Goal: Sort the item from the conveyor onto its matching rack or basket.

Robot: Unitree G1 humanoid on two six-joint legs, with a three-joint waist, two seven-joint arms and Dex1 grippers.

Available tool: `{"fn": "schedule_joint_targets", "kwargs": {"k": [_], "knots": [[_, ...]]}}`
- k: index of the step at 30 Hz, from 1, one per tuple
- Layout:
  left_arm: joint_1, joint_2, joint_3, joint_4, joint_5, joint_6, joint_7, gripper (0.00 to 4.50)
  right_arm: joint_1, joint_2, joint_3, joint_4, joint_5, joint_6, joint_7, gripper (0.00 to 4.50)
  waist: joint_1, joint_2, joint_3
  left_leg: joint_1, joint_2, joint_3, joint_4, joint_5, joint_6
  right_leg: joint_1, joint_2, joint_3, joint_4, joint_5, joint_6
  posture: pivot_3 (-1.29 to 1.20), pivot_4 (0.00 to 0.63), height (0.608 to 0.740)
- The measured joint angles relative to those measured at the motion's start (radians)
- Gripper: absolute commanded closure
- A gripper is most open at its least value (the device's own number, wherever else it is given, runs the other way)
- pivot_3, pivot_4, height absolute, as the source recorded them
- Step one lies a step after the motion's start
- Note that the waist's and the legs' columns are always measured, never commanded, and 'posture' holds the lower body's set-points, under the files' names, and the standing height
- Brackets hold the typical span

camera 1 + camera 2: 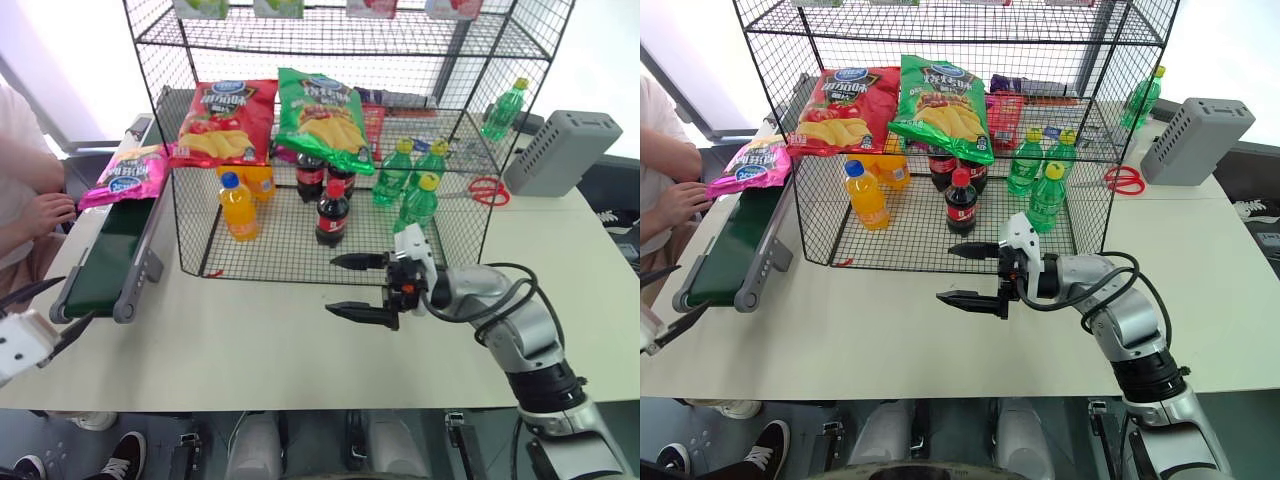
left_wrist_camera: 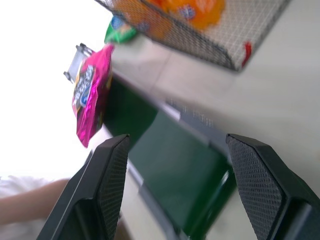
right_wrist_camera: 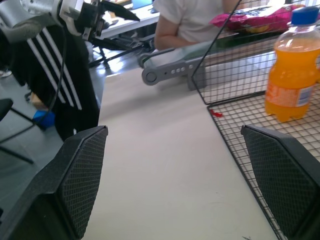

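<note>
I expect the pink bag point(image 1: 129, 176) to stay plump and stick out stiffly when I carry it by its edge, because it bulges through its middle point(image 2: 94, 94).
The item, a glossy magenta-pink chip bag point(image 1: 130, 172), lies on the far end of the dark-green conveyor point(image 1: 108, 262), left of the black wire rack point(image 1: 330, 48). My left gripper point(image 1: 52, 308) hangs open and empty off the conveyor's near end. In the left wrist view its fingers point(image 2: 114, 170) frame the belt point(image 2: 165, 150), with the pink bag point(image 2: 90, 95) well beyond them. My right gripper point(image 1: 352, 286) is open and empty just in front of the rack's bottom tier, pointing left across the table towards the conveyor point(image 3: 172, 70).
On the rack lie a red chip bag point(image 1: 222, 120) and a green chip bag point(image 1: 322, 115). Orange point(image 1: 238, 207), cola point(image 1: 331, 212) and green bottles point(image 1: 415, 205) stand below. Right of it are a grey vented box point(image 1: 560, 150) and red scissors point(image 1: 488, 190). A person's hand point(image 1: 45, 212) rests beside the conveyor.
</note>
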Motion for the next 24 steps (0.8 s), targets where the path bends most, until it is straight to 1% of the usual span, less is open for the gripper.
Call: {"fn": "schedule_joint_targets", "kwargs": {"k": [4,8,12,19,24], "knots": [[0.018,0.016,0.0,0.073,0.084,-0.093,0.067,1.25,-0.006,0.013,0.013,0.005,-0.006,-0.009,0.012,0.05,-0.001,0.0,0.0,0.0,0.0,0.0,0.0,0.0,0.0,0.0,0.0,0.0,0.0,0.0,0.0,0.0,0.15,0.74],[0.016,0.04,-0.007,0.129,0.123,-0.154,0.117,1.25,-0.006,0.013,0.013,0.005,-0.009,-0.009,0.015,0.05,-0.002,0.0,0.0,0.0,0.0,0.0,0.0,0.0,0.0,0.0,0.0,0.0,0.0,0.0,0.0,0.0,0.15,0.74],[0.0,0.056,-0.024,0.19,0.14,-0.17,0.157,1.25,-0.006,0.012,0.012,0.005,-0.009,-0.007,0.014,0.05,-0.005,0.0,0.0,0.0,0.001,0.0,0.0,0.0,0.0,-0.001,0.0,0.0,0.0,0.0,0.0,0.0,0.15,0.74],[-0.034,0.12,-0.034,0.306,0.189,-0.188,0.246,1.25,-0.004,0.004,0.01,0.003,-0.009,-0.004,0.01,0.05,-0.007,0.0,0.0,0.0,0.001,0.001,0.0,0.0,0.0,-0.001,0.0,0.0,0.0,0.0,0.0,0.0,0.15,0.74],[-0.07,0.121,-0.107,0.327,0.197,-0.19,0.275,1.25,-0.003,0.001,0.009,0.0,-0.009,-0.004,0.003,0.05,-0.007,0.0,0.0,0.0,0.001,0.001,-0.001,0.0,0.0,-0.001,0.0,0.0,0.001,0.0,0.0,0.0,0.15,0.74]]}}
